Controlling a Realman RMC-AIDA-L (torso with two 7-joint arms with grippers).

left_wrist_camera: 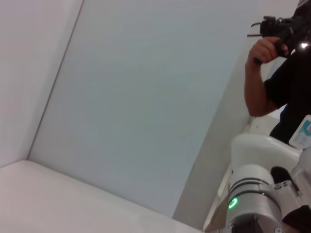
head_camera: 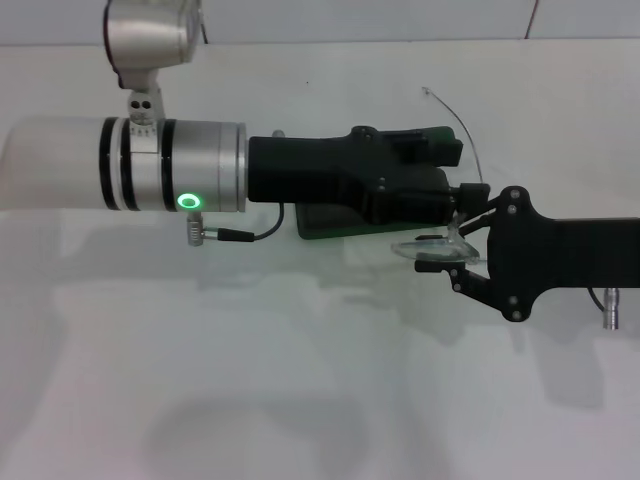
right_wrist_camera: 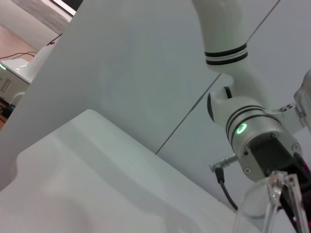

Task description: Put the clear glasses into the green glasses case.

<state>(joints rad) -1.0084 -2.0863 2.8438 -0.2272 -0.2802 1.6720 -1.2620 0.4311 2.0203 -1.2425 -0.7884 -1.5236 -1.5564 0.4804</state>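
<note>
Next, I move my left gripper out of the way first, because it reaches over the green glasses case (head_camera: 345, 221). Then my right gripper will turn the clear glasses (head_camera: 436, 249) and lower them into the case.
The green glasses case (head_camera: 325, 224) lies on the white table (head_camera: 300, 380), mostly hidden under my left gripper (head_camera: 468, 198), whose black body stretches over it from the left. A dark green edge of the case also shows beyond that gripper. The clear glasses (head_camera: 432, 250) hang just right of the case, a little above the table, with my right gripper (head_camera: 458, 258) shut on them from the right. In the right wrist view a clear part of the glasses (right_wrist_camera: 265, 201) stands close to the camera, with the left arm (right_wrist_camera: 252, 133) behind it.
A thin temple of the glasses (head_camera: 462, 125) curves over the table behind the case. A grey wall (head_camera: 350, 18) backs the table. In the left wrist view a person (left_wrist_camera: 279, 63) holding a camera stands beyond the table, with my right arm (left_wrist_camera: 252, 194) in the foreground.
</note>
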